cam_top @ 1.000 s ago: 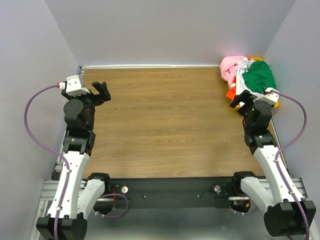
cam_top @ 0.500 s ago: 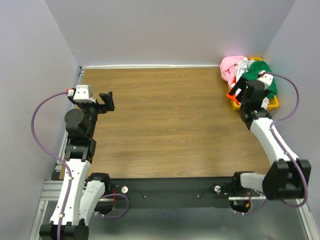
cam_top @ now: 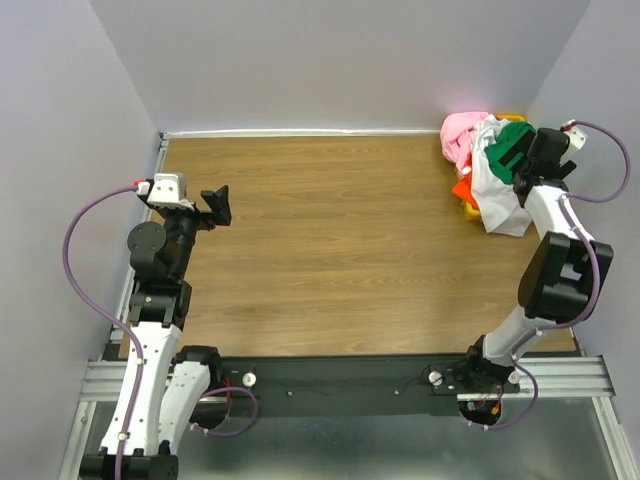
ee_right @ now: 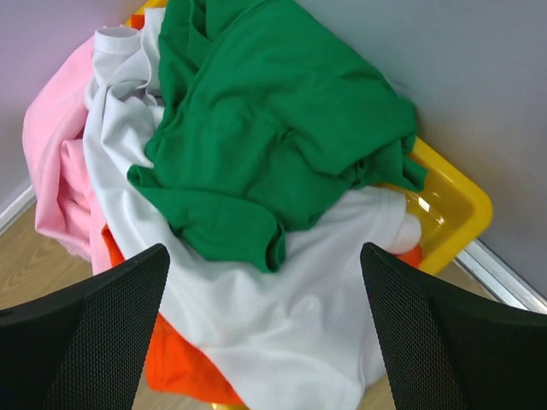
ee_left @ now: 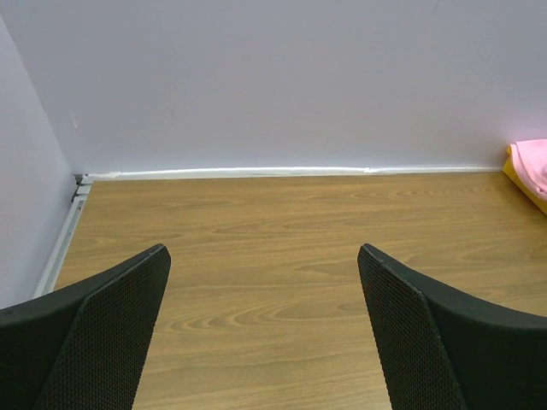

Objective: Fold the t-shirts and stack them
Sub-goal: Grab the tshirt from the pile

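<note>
I expect the green t-shirt (cam_top: 514,136) to come free alone when I lift it, because its loose edges (ee_right: 272,253) lie uncovered over the white t-shirt.
A heap of t-shirts fills the yellow bin (ee_right: 461,205) at the far right corner. The green t-shirt (ee_right: 273,128) lies crumpled on top of the white one (ee_right: 282,325); the pink one (ee_right: 55,162) is at the left and the orange-red one (ee_right: 175,367) underneath. In the top view the green (cam_top: 500,145), white (cam_top: 497,195), pink (cam_top: 462,130) and orange-red (cam_top: 462,188) shirts show there. My right gripper (ee_right: 265,342) is open and empty, hovering over the heap (cam_top: 527,150). My left gripper (cam_top: 215,203) is open and empty above the left of the table (ee_left: 265,333).
The wooden table (cam_top: 340,240) is bounded by grey walls at the back and on both sides. A pink cloth edge (ee_left: 532,162) and the bin's corner show at the far right of the left wrist view.
My right arm has swung down and back from the bin's near side until its gripper is above the shirt heap. My left gripper has shifted slightly toward the table's middle.
</note>
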Robot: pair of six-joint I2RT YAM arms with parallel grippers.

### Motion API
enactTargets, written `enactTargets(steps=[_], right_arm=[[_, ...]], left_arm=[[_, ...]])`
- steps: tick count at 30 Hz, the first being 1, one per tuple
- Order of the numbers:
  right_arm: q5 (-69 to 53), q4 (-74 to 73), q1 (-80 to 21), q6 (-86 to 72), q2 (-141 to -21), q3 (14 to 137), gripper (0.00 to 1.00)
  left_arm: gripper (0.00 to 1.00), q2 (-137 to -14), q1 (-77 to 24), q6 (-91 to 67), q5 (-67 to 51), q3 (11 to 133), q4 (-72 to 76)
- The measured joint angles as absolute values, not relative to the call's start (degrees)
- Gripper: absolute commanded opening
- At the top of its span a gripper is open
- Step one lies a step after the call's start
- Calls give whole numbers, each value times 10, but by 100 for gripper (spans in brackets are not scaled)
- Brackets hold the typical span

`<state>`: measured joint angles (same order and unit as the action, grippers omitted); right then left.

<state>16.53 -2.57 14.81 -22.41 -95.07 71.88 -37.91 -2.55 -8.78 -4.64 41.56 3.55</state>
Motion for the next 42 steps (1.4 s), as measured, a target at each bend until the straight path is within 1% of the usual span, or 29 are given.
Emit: enactTargets(steps=[5,8,16,20,27,28,29,30,31,32,33,34,42], right_arm=[[132,-27,164,-221,-1031,775,93],[95,-27,173,-220,-1080,809,92],[50,-27,180,-223,-1122,830,88],[42,-27,180,-224,-1130,840,75],[26,-27,180,-224,-1146,843,63],[24,-27,180,-224,-1146,843,60],[21,-27,180,-224,-1147,843,54],[17,-27,180,-224,-1147,843,36],[14,-27,180,-225,-1147,843,26],[10,-27,180,-226,-1147,843,11],[5,-27,180,-222,-1147,843,3],[1,-27,180,-226,-1147,843,0],[-6,-34,180,-220,-1126,844,0]], left_arm=[[98,-382,-25,-88,-57,415,35],[98,-383,-25,-88,-59,415,36],[98,-388,-25,-88,-61,415,36],[98,-391,-25,-88,-64,415,36],[98,-391,-25,-88,-67,414,36],[98,-391,-25,-88,-67,415,36],[98,-391,-25,-88,-67,415,36],[98,-391,-25,-88,-67,415,36],[98,-391,-25,-88,-67,415,36],[98,-391,-25,-88,-67,415,36],[98,-391,-25,-88,-67,414,36],[98,-391,-25,-88,-67,415,36],[98,-390,-25,-88,-67,415,36]])
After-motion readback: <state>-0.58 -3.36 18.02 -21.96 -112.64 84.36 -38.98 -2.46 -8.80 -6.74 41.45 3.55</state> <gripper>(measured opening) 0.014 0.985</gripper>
